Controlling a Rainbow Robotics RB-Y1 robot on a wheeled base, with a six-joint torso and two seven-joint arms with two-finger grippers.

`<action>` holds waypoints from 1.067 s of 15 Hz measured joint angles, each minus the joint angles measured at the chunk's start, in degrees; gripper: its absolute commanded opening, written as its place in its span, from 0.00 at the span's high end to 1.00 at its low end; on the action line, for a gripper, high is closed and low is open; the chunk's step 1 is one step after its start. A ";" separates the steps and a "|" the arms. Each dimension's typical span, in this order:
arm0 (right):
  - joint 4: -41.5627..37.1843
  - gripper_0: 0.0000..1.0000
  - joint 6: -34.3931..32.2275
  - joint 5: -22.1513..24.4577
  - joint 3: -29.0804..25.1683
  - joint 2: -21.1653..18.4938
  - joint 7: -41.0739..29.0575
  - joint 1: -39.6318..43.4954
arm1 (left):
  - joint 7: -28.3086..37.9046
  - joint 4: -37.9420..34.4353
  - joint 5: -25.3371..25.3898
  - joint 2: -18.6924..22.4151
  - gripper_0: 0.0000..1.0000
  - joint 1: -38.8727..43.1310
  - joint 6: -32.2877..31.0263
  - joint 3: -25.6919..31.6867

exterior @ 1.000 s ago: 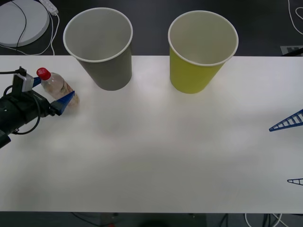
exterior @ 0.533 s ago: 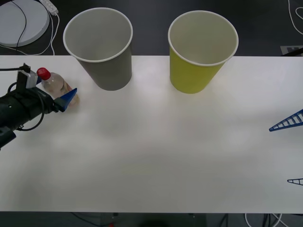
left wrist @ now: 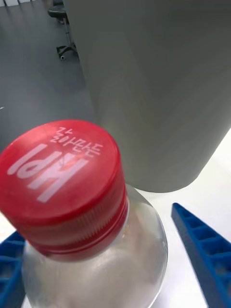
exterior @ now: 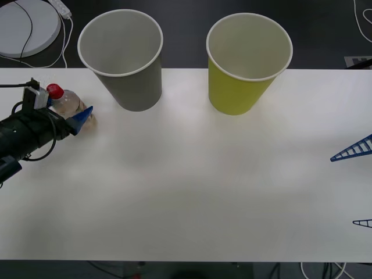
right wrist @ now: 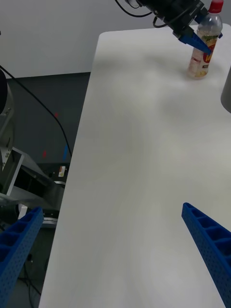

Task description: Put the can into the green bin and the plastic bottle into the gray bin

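The plastic bottle (exterior: 68, 103) stands cap up next to the deep, wide gray bin (exterior: 121, 45), so it should come to rest inside still cap up when I lower it.
The plastic bottle (exterior: 65, 101), clear with a red cap (left wrist: 62, 173), stands at the table's far left, just left of the gray bin (exterior: 129, 81). My left gripper (exterior: 70, 108) is open around the bottle's body, one blue finger (left wrist: 204, 260) on each side; on one side a thin gap shows. The green bin (exterior: 241, 87) stands upright to the right of the gray one. The can is out of view. My right gripper (exterior: 359, 186) hangs open at the table's right edge, nothing between its fingers (right wrist: 207, 245).
The white table (exterior: 192, 186) stretches wide between the two arms. A round white disc (exterior: 26, 26) with cables lies on the dark floor beyond the far left corner. From the right wrist view, the bottle (right wrist: 204, 45) and left gripper (right wrist: 210, 39) show far across the table.
My left arm has slid a little farther along the bottle toward the back of the table, and its near finger now lies closer to the bottle. The right arm has not moved.
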 measured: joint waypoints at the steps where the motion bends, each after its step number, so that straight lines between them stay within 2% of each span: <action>1: 0.00 0.00 0.00 0.00 0.00 0.00 0.00 0.00 | 0.01 0.00 -0.17 0.00 1.00 -0.01 -0.03 0.00; 9: 0.00 0.00 0.00 0.00 0.00 0.00 0.00 0.00 | 0.17 -0.23 -0.53 0.00 1.00 0.06 -0.42 0.00; 16: 0.00 0.00 0.00 0.00 0.00 0.00 0.00 0.00 | 0.44 -6.36 1.68 1.03 1.00 4.01 -1.10 0.50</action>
